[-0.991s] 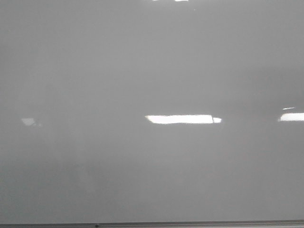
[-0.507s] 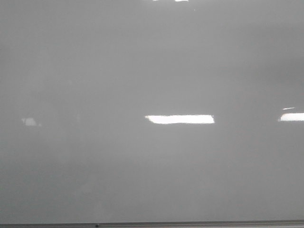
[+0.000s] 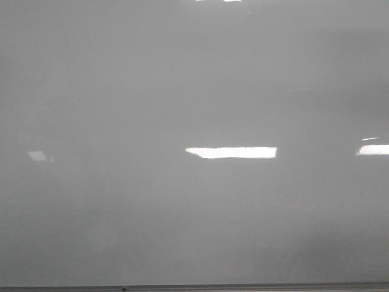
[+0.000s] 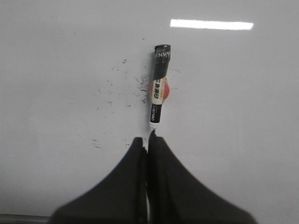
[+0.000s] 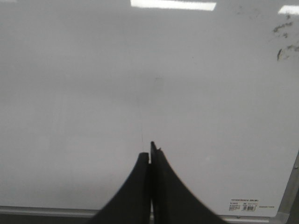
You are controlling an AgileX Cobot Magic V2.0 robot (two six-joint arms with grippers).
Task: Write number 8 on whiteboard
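My right gripper is far from the marker (image 4: 158, 90), which lies in front of my left gripper. My left gripper should pick the marker up and hand its black cap end (image 4: 161, 57) to my right gripper.
The whiteboard (image 3: 194, 91) fills the front view, glossy pale grey and blank; no number 8 shows on it in any view. Neither gripper shows in the front view. In the left wrist view a marker (image 4: 159, 84) with a black cap and a white labelled barrel lies on the board (image 4: 243, 116), just beyond my left gripper (image 4: 148, 138). Its near end meets the fingertips. The left jaws are pressed together with nothing between them. My right gripper (image 5: 150, 153) is also shut and empty over bare board (image 5: 93, 93).
The board's thin metal edge strip (image 3: 194, 287) runs along its near side. It also shows in the right wrist view (image 5: 289, 186), beside a small printed label (image 5: 244, 205). Black smudges lie round the marker (image 4: 117, 86) and on the board (image 5: 285, 39).
Only the right end of the bright middle reflection in the front view has shifted slightly. Nothing else differs.
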